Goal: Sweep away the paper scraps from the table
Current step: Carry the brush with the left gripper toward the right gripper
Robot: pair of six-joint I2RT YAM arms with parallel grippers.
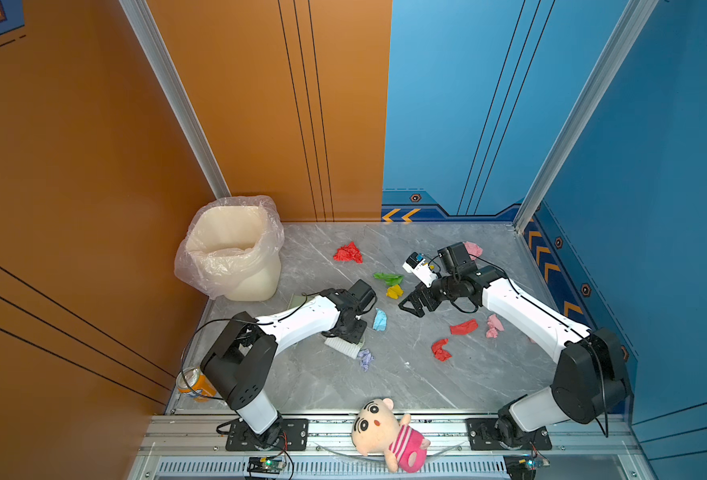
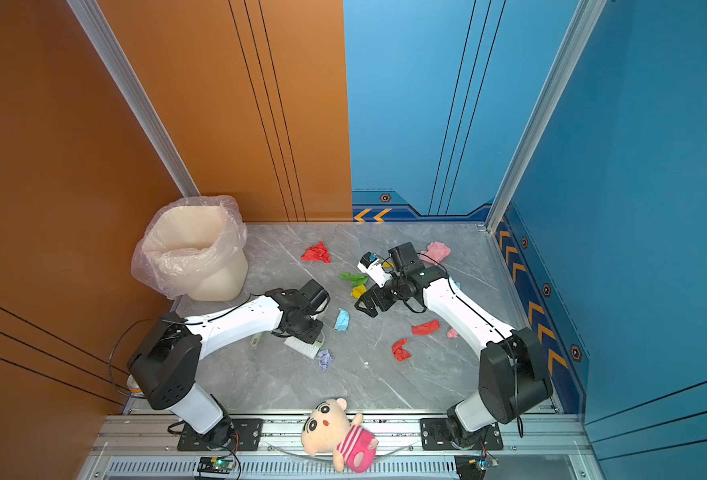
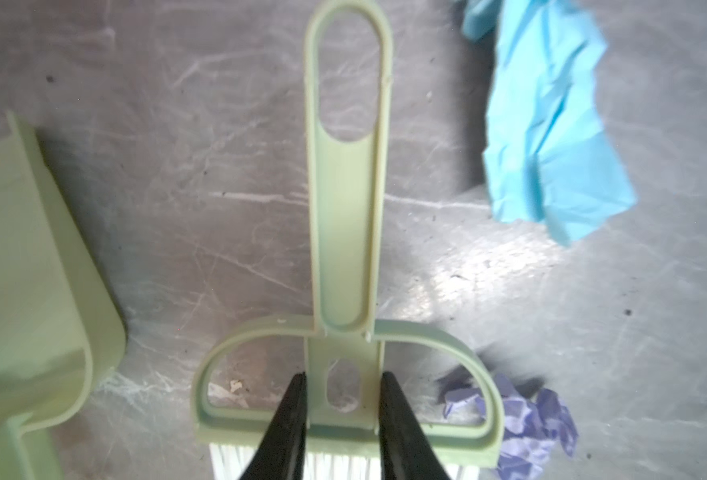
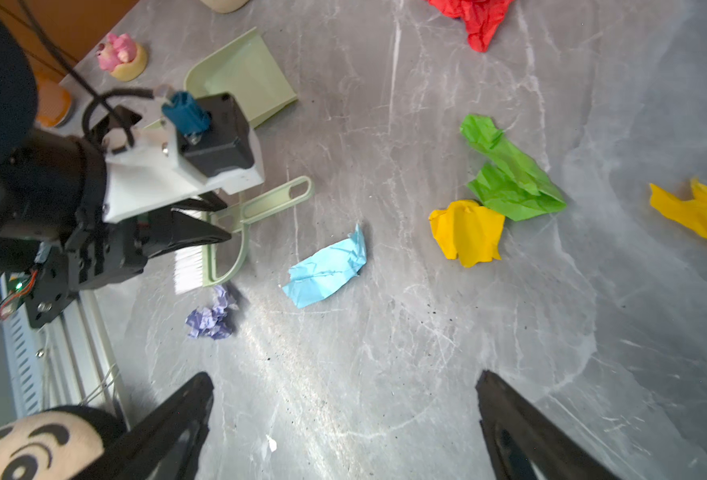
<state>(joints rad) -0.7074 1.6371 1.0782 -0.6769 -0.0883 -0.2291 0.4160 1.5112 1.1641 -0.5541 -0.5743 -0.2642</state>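
The robot's left gripper is on the brush's neck (image 3: 343,350) and the brush's handle is free, so the left gripper should next carry the brush to the right gripper, which will then close on the handle (image 4: 274,201).
Paper scraps lie scattered on the grey marble table (image 1: 322,386): a red one (image 1: 347,252), green (image 1: 388,278), yellow (image 1: 394,291), light blue (image 1: 380,320), lilac (image 1: 365,359), two more red (image 1: 464,327) (image 1: 441,349) and pink (image 1: 494,326). My left gripper (image 3: 343,386) is shut on the neck of the pale green brush (image 3: 343,249), its white bristles just above the table beside the lilac scrap (image 3: 526,419). The right gripper (image 4: 345,386) hovers open and empty over bare table, near the yellow scrap (image 4: 466,232) and green scrap (image 4: 509,178).
The pale green dustpan (image 4: 243,79) lies behind the left arm. A bin lined with a plastic bag (image 1: 235,249) stands at the back left. A plush doll (image 1: 385,432) rests on the front rail, and an orange can (image 1: 195,384) sits at the left edge.
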